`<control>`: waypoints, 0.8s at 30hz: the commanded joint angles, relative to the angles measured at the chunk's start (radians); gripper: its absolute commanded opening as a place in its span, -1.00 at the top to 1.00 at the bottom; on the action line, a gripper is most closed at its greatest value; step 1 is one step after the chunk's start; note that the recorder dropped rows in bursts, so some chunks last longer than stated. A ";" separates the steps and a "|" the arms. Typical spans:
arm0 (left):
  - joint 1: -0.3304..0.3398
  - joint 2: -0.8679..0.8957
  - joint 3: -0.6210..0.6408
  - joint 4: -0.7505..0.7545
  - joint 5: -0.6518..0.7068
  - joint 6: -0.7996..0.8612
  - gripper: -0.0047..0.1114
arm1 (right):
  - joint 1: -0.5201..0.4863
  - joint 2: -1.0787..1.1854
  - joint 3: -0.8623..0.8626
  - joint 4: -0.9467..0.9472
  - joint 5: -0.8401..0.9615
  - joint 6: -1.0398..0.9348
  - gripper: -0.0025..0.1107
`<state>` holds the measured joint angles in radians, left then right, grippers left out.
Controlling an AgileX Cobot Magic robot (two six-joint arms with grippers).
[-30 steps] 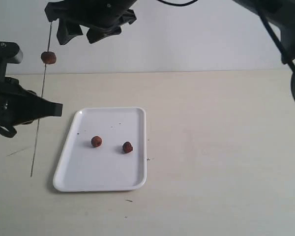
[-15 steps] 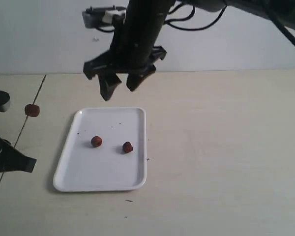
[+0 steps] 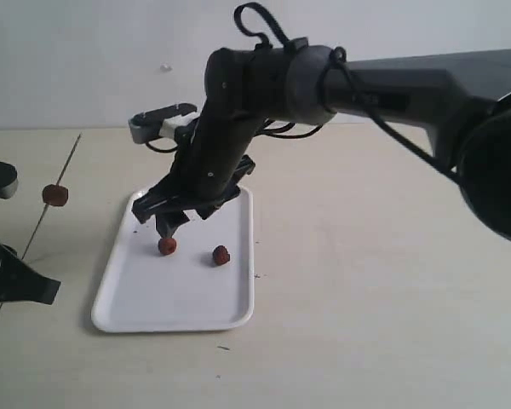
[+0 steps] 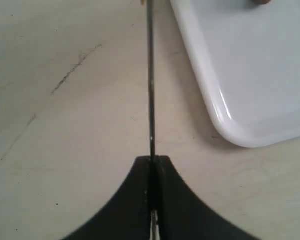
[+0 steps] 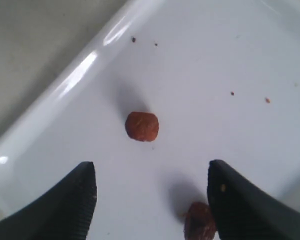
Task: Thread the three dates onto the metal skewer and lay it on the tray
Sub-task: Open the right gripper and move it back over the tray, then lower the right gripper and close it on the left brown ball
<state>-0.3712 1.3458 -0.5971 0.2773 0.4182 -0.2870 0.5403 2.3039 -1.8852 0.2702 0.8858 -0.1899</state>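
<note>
My gripper will bring the slanting skewer upright, and the threaded date [image 3: 55,195] will stay in place, because it sits high on the skewer with metal showing [image 3: 36,228] below.
A white tray [image 3: 187,298] lies left of centre with two dates on it: one [image 3: 167,246] to the left and one [image 3: 221,255] to the right. My right gripper [image 3: 172,223] hangs open just above the left date, touching neither. Its wrist view shows that date [image 5: 142,126] ahead of the open gripper [image 5: 151,167] and the other date [image 5: 200,222] close to one finger [image 5: 245,200]. The third date [image 3: 55,195] is threaded on the thin metal skewer [image 3: 34,230], which slants over the table left of the tray. My left gripper [image 4: 151,161] is shut on the skewer [image 4: 150,75].
The right arm [image 3: 366,85] stretches from the upper right across the back of the table. The tray's rounded corner [image 4: 230,135] lies close beside the skewer. Bare beige table [image 3: 383,281] spreads to the right of the tray, with a few dark specks.
My right gripper has come down from high at the back to just above the left date on the tray. The left gripper lowered and tilted the skewer earlier, then held it still.
</note>
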 commanded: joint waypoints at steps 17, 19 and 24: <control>0.003 -0.008 0.004 0.003 -0.009 -0.003 0.92 | 0.053 0.188 -0.269 -0.147 0.109 0.090 -0.14; 0.003 -0.008 0.004 0.003 -0.009 -0.003 0.92 | 0.053 0.203 -0.276 -0.149 0.112 0.099 -0.14; 0.003 -0.008 0.004 0.001 -0.009 -0.003 0.92 | 0.053 0.221 -0.277 -0.141 0.091 0.104 -0.14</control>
<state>-0.3712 1.3458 -0.5971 0.2794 0.4164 -0.2870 0.5922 2.5233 -2.1502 0.1315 0.9926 -0.0918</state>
